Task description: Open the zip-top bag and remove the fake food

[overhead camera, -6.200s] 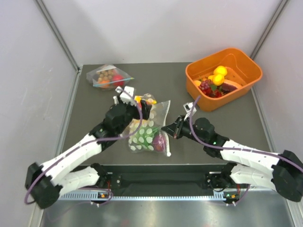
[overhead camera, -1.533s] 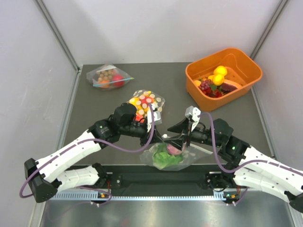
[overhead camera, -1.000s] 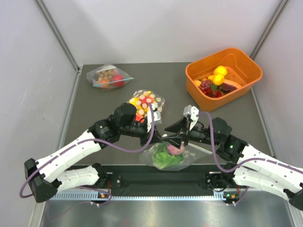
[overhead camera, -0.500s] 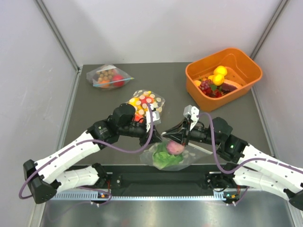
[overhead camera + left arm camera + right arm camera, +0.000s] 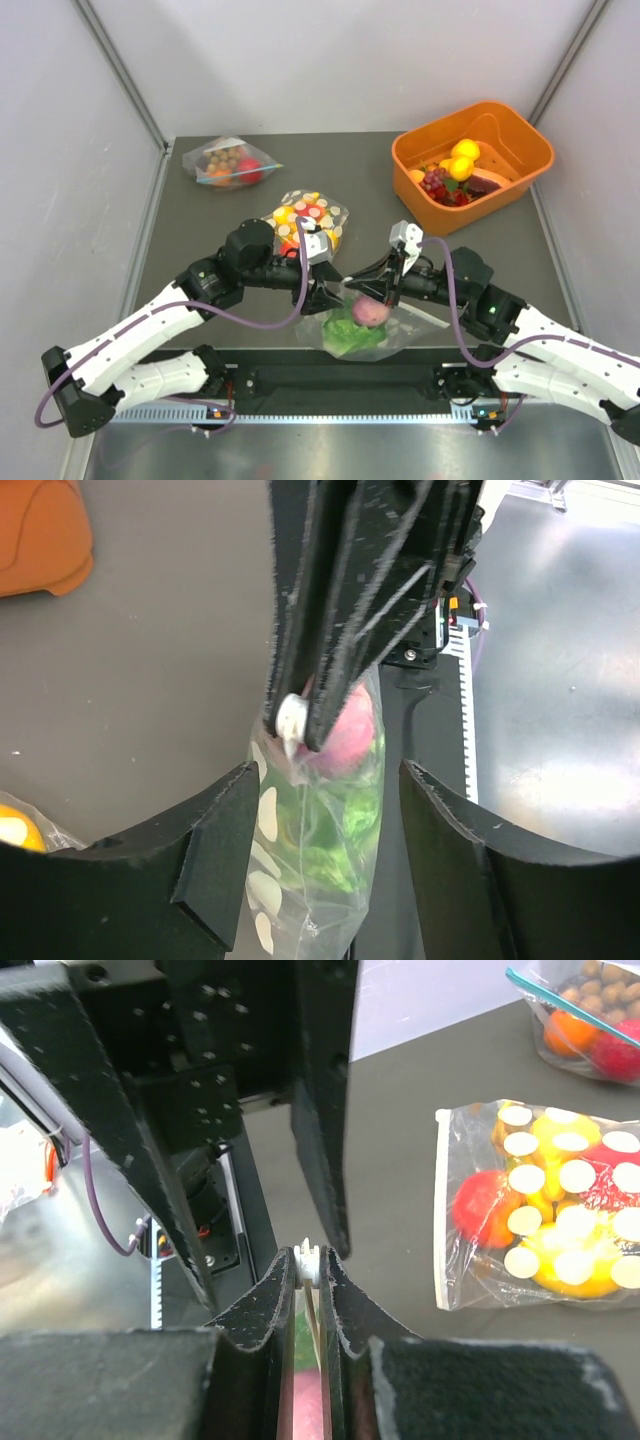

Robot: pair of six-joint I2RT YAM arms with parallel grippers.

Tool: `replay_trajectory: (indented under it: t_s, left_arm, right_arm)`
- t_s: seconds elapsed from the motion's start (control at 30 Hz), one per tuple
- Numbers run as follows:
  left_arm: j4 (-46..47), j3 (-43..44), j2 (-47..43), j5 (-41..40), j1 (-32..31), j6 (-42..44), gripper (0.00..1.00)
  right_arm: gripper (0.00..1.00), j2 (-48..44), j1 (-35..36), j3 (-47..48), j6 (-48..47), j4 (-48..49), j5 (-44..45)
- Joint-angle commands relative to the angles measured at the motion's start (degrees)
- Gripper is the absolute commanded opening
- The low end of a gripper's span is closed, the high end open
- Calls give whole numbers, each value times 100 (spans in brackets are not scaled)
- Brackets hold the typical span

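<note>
Next, my left gripper takes over the spot nearest it, where my right gripper is pinching the bag's top edge (image 5: 291,721), so that my right gripper is free for the edge's far end (image 5: 437,320).
The zip-top bag (image 5: 372,338) is clear with white dots and hangs near the table's front edge. It holds the green lettuce (image 5: 345,338) and the purple onion (image 5: 370,312). My right gripper (image 5: 350,290) is shut on the bag's top edge at the white zipper slider (image 5: 310,1258). My left gripper (image 5: 322,292) is open. In the left wrist view its fingers (image 5: 215,850) stand on either side of the bag (image 5: 320,880) without touching it. The lettuce (image 5: 335,855) and onion (image 5: 345,735) show through the plastic there.
A dotted bag with yellow and red pieces (image 5: 305,220) lies behind the grippers. A plain bag with brown balls (image 5: 228,162) lies at the back left. An orange bin (image 5: 520,165) with lemons and grapes stands at the back right. The metal rail runs along the front.
Since 6 s ago the bag went from lying mid-table to hanging at the front edge. In the last second my left gripper opened and more of the onion shows.
</note>
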Motion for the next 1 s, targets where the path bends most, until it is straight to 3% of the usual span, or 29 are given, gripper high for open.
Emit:
replay_trajectory:
  t_s: [0.0, 0.4, 0.67, 0.7, 0.73, 0.87, 0.9, 0.97]
  left_arm:
    - [618, -66, 74, 97, 30, -107, 64]
    - [1269, -172, 179, -422, 56, -257, 70]
    - [1181, -154, 549, 149, 56, -257, 65]
    - [1190, -172, 549, 184, 56, -257, 62]
    - [1190, -198, 549, 220, 56, -257, 44]
    - [1129, -198, 566, 325, 56, -257, 7]
    - [1068, -198, 575, 343, 56, -257, 1]
    - [1015, -207, 575, 343, 65, -239, 0]
  right_arm:
    - [1, -147, 87, 212, 27, 315, -51]
    - [1, -42, 113, 212, 123, 455, -350]
    - [1, -182, 122, 106, 167, 482, -236]
    - [1, -208, 122, 89, 167, 482, -183]
    - [1, -209, 122, 89, 176, 482, -165]
    - [1, -226, 122, 53, 141, 473, -69]
    - [1, -244, 122, 36, 132, 447, -16]
    - [0, -279, 122, 1, 62, 359, 46]
